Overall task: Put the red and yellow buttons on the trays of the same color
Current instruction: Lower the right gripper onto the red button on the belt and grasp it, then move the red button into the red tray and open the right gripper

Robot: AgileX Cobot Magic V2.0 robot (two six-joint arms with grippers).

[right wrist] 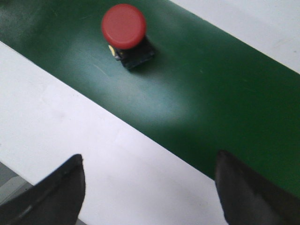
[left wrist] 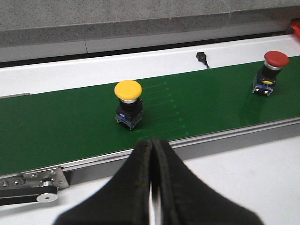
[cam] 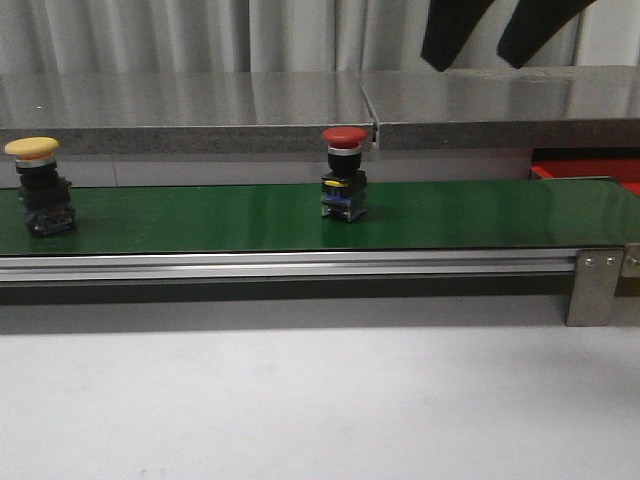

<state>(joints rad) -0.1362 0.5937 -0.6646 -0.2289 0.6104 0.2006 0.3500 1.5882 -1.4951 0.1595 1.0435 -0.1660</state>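
The yellow button (cam: 45, 187) stands upright on the green belt (cam: 220, 218), so I expect it to keep riding toward the red tray when I carry the red button away.
A red button (cam: 343, 172) stands upright mid-way along the green belt (cam: 200, 220). A yellow button (cam: 35, 185) stands at the belt's left end. Part of a red tray (cam: 590, 170) shows behind the belt's right end; no yellow tray is in view. My left gripper (left wrist: 152, 143) is shut and empty, over the white table just short of the yellow button (left wrist: 128, 101). The red button (left wrist: 270, 70) is far off to its side. My right gripper (right wrist: 150, 161) is open and empty above the table edge, the red button (right wrist: 124, 28) ahead of it. Its black fingers (cam: 455, 30) hang high at the back right.
A grey stone ledge (cam: 200, 110) runs behind the belt. An aluminium rail (cam: 300, 262) with an end bracket (cam: 596, 285) fronts it. White table (cam: 320, 400) lies in front. A small black cable end (left wrist: 202, 57) lies on the white strip beyond the belt.
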